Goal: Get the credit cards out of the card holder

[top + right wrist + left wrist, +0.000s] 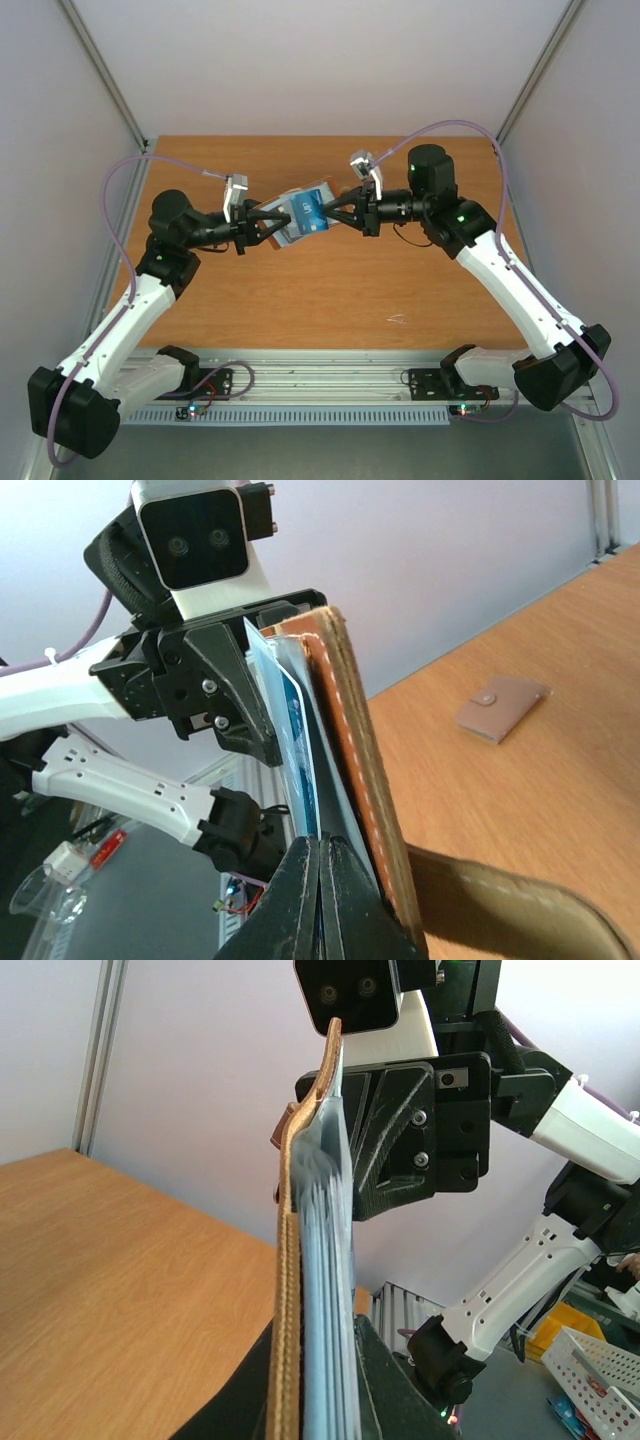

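Note:
I should now pull until the blue card [308, 212] is out and then let go of it on open wood, because my right gripper is pinching the card clear of the brown cover.
The card holder [290, 222] hangs in the air between both grippers, open, brown outside and pale blue-grey inside. My left gripper [272, 226] is shut on its left end; the left wrist view shows it edge-on [287, 1290] between my fingers. My right gripper [336, 213] is shut on the blue card [309, 209], which sticks out of a pocket. In the right wrist view my gripper [320, 890] pinches the blue card's edge [301, 750] next to the brown cover [352, 750]. I cannot pick out the black and red cards.
A small pinkish-brown pouch with a snap [503, 707] lies on the wooden table [330, 290] beyond the holder. A blurred brown strap [500, 920] hangs by my right fingers. White walls and metal posts enclose the table on three sides.

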{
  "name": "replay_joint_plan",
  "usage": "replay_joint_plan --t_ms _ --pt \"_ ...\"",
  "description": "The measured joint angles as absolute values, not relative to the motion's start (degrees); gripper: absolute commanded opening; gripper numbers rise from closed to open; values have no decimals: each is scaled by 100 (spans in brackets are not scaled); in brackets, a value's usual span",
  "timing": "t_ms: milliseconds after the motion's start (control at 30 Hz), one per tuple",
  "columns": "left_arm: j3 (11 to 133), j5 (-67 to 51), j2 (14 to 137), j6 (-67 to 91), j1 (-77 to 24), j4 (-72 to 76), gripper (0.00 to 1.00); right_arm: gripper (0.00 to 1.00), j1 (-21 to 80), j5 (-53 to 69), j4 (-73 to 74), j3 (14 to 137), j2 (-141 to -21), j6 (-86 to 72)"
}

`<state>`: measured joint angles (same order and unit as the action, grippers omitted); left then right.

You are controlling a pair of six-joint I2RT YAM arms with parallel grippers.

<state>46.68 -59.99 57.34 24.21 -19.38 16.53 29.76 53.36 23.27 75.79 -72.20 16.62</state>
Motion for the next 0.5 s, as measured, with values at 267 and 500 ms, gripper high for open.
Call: replay_joint_plan --t_ms 267,500 --pt "4668 -5867 5734 2368 -1938 1525 0 1 2818 5234 2600 7579 -7070 1767" --pt "4670 -4097 5732 1927 -1964 322 0 1 1876 4921 2912 7467 -6770 1717"
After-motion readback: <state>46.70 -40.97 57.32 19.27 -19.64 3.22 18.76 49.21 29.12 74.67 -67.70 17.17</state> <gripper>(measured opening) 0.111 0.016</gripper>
